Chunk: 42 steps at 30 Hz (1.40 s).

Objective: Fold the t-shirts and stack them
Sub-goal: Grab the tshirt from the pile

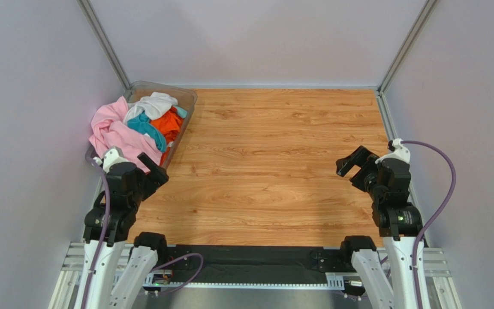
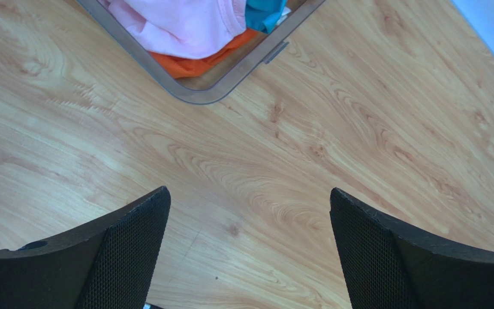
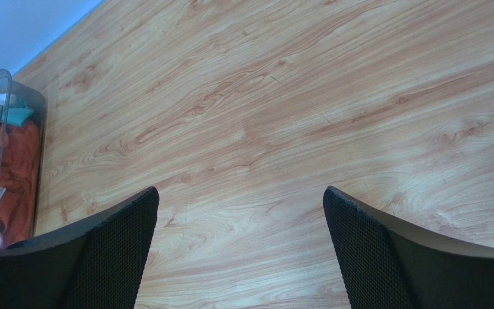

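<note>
I should keep reaching into the bin with my left gripper until its open fingers are on both sides of a pink fold (image 1: 121,132), because the pink t-shirt (image 2: 188,29) is lying on top of the orange t-shirt.
Crumpled t-shirts fill a clear plastic bin (image 1: 188,102) at the far left of the table: a light pink one (image 1: 111,132) spilling over the left rim, a white one (image 1: 153,103), a teal one (image 1: 146,127) and an orange one (image 1: 167,123). The left wrist view shows the bin's near corner (image 2: 198,95) with the pink shirt (image 2: 179,26) over the orange shirt (image 2: 191,64). My left gripper (image 1: 154,168) hangs open just in front of the bin, nothing between its fingers. My right gripper (image 1: 354,169) is open and empty over the table's right side, far from the shirts.
The wooden tabletop (image 1: 275,161) is walled by grey panels on three sides. The bin (image 3: 5,129) appears at the left edge of the right wrist view. A black strip (image 1: 249,257) runs along the near edge between the arm bases.
</note>
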Tool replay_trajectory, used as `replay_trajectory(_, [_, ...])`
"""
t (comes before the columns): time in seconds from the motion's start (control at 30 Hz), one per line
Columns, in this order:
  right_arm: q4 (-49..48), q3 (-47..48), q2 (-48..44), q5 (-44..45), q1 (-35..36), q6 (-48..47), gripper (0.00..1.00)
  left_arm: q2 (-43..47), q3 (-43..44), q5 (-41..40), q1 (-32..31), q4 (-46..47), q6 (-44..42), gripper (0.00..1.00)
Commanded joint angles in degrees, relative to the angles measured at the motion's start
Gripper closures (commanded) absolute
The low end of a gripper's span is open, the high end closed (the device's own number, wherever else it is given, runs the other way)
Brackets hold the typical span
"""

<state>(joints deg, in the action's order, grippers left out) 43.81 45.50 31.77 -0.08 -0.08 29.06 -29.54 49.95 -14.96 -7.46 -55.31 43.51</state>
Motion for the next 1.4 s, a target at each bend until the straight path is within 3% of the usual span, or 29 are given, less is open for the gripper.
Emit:
replay_trajectory(0.0, [-2.1, -0.8, -0.1, -2.2, -0.2, -2.5, 0.00, -2.4, 0.7, -1.8, 0.3, -0.3, 2.2, 0.00])
replay_trajectory(0.13, [-3.1, -2.2, 0.6, -5.4, -0.2, -5.7, 0.00, -6.7, 1.3, -4.4, 0.3, 1.3, 2.8, 0.00])
replay_trajectory(0.23, [-3.5, -3.7, 1.0, -9.0, -0.2, -5.6, 0.00, -14.6, 3.6, -9.4, 1.1, 1.3, 5.0, 0.00])
replay_trajectory(0.4, [-2.6, -4.0, 1.3, -7.7, -0.2, -3.3, 0.00, -24.4, 9.5, -10.8, 4.6, 2.0, 5.5, 0.00])
replay_trajectory(0.53, [-2.3, -5.2, 0.7, -7.9, -0.2, -3.2, 0.00, -31.6, 12.4, -4.0, 10.6, 8.8, 0.9, 0.00])
replay_trajectory(0.67, [-2.1, -5.2, 1.5, -9.1, -0.2, -3.4, 0.00, -38.9, 17.0, -3.8, 15.5, 9.9, -0.3, 0.00])
replay_trajectory(0.97, [-2.2, -5.6, 1.7, -9.0, -0.2, -3.3, 0.00, -54.5, 26.9, -6.0, 17.8, 12.5, -1.1, 0.06])
replay_trajectory(1.2, [-2.3, -5.9, 1.9, -8.8, -0.2, -3.3, 0.00, -61.9, 30.3, -8.1, 17.9, 12.8, 0.5, 0.28])
replay_trajectory(1.33, [-2.4, -5.9, 2.3, -8.7, -0.3, -3.3, 0.00, -62.9, 29.5, -9.2, 18.1, 12.1, 2.0, 0.53])
replay_trajectory(1.37, [-2.5, -6.0, 2.3, -8.6, -0.2, -3.3, 0.00, -63.0, 29.1, -9.5, 18.1, 12.2, 2.4, 0.53])
